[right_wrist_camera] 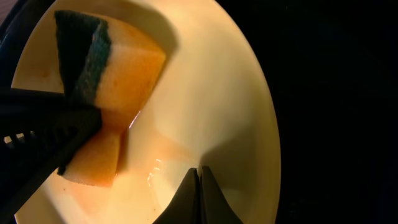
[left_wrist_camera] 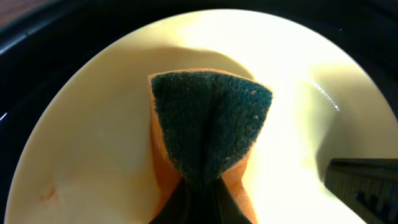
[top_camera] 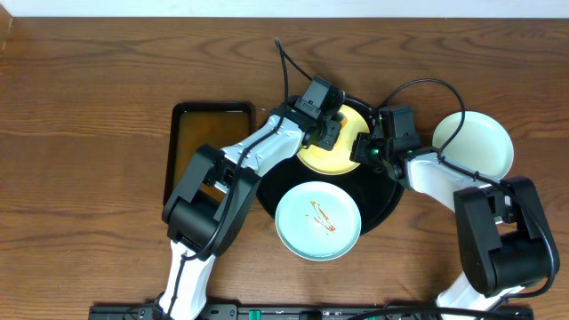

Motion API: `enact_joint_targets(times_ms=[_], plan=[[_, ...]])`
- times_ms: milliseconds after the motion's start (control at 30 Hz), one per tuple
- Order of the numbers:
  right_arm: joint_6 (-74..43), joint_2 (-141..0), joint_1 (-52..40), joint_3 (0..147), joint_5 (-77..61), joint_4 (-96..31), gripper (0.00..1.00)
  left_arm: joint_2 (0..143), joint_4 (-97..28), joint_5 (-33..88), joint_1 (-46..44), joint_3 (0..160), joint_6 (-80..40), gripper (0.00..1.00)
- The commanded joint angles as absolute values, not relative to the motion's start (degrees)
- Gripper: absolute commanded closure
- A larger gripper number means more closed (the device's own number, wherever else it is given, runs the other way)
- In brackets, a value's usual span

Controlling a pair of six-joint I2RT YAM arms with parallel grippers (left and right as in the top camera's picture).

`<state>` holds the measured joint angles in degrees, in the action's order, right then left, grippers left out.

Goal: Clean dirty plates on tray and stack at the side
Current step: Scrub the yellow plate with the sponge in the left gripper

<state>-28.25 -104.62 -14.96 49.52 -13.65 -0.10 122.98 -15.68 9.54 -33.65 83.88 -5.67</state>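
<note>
I see an orange smear (left_wrist_camera: 48, 194) beside the sponge on the yellow plate, so I should sweep my left gripper back toward the rim (left_wrist_camera: 30, 152) closest to the brown tray.
The pale yellow plate (top_camera: 322, 160) lies at the back of the round black tray (top_camera: 391, 201). My left gripper (top_camera: 331, 127) is shut on an orange sponge with a dark green scouring face (left_wrist_camera: 208, 124) and presses it onto this plate (left_wrist_camera: 99, 124). My right gripper (top_camera: 363, 149) is shut, and its tips (right_wrist_camera: 199, 172) rest on the plate's inner surface (right_wrist_camera: 211, 93) beside the sponge (right_wrist_camera: 118, 74). Faint orange smears and wet streaks show on the plate. A mint-green plate with reddish sauce smears (top_camera: 317, 220) sits at the tray's front. A second mint-green plate (top_camera: 476, 142) lies on the wood tabletop to the right.
A rectangular brown tray with a black rim (top_camera: 204, 124) lies left of the black tray, partly under my left arm. Cables loop above the tray at the back. Both arm bases stand at the front edge.
</note>
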Motion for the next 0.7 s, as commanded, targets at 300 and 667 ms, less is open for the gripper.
enact_joint_targets(times_ms=[300, 667], plan=[[-28.71, -105.89, -15.46, 49.01, -12.93, -1.52, 0.99, 125.56, -30.55, -10.00, -34.02, 88.25, -4.97, 0.93], [-28.69, -105.89, -15.46, 49.01, -12.93, -1.93, 0.99, 117.82, -30.44, 4.73, -34.04, 90.67, -12.58, 0.93]])
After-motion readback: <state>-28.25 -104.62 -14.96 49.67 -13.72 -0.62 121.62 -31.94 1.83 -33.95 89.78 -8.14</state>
